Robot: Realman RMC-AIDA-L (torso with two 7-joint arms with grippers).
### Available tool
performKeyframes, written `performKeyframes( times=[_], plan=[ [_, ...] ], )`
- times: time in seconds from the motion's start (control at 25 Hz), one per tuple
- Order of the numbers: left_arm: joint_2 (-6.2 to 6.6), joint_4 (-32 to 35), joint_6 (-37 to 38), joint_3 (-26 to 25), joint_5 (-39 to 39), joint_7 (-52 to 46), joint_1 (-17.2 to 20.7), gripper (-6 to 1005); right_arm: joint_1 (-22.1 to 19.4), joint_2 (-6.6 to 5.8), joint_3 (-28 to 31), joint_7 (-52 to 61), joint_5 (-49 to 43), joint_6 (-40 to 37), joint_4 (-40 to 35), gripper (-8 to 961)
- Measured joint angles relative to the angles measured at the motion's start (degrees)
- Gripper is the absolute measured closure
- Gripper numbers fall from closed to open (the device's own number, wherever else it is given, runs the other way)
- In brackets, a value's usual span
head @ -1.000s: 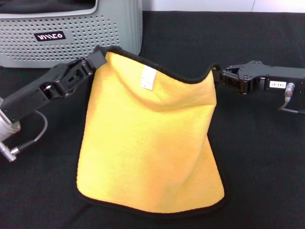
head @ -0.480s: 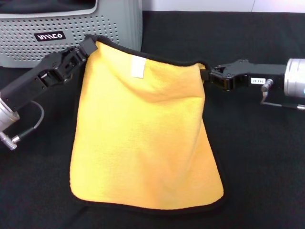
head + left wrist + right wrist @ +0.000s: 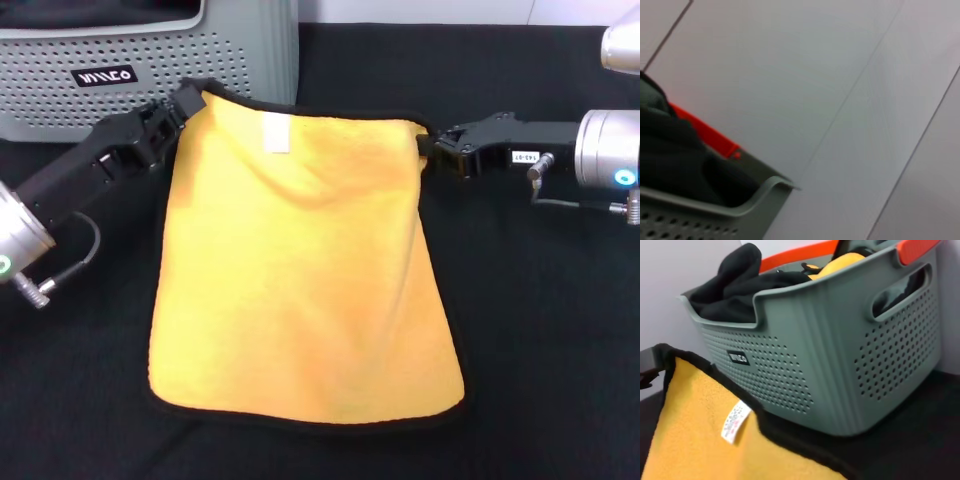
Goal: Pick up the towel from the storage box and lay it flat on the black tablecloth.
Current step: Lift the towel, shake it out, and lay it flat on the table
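The towel's far edge is spread and its near edge (image 3: 305, 418) is flat on the black tablecloth. My left gripper should keep lowering the towel's corner (image 3: 210, 98) until it touches down.
The towel (image 3: 300, 270) shows its yellow side with black trim and a small white tag (image 3: 273, 134). Its near part lies on the black tablecloth (image 3: 540, 330); its far edge is held stretched between both grippers. My left gripper (image 3: 188, 100) is shut on the far left corner, close to the storage box (image 3: 150, 70). My right gripper (image 3: 428, 148) is shut on the far right corner. The right wrist view shows the towel (image 3: 695, 440), its tag (image 3: 735, 422) and the grey box (image 3: 840, 355). The left wrist view shows the box rim (image 3: 740, 205).
The storage box holds dark cloth (image 3: 730, 285), another yellow piece (image 3: 840, 262) and has orange-red handles (image 3: 915, 247). It stands at the far left of the table. A pale wall (image 3: 840, 75) rises behind it. Black cloth spreads to the right and near side.
Both grippers have moved the towel's far edge away from me and lower. The far edge is now straighter and more of the towel lies on the cloth.
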Motion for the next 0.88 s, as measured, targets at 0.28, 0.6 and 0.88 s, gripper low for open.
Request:
performKeyframes(
  times=[0.28,0.6,0.88],
  plan=[
    [-1.15,0.0,-5.35,0.19,0.16,2.59,-0.77,977,1.15,0.12,-2.67,-0.01,0.31,-4.12,0.69,832],
    [-2.83,-0.24,-11.89,0.03,-0.17,6.88,-2.13,976,2.93,0.08,-5.17,-0.09,0.56,-9.19,1.84,828],
    [-2.95,-2.93,-14.62,-0.17,-1.75,10.17,-3.84,975,6.05,0.05,-5.43,-0.93,0.48,-12.29,5.69,824]
  ],
)
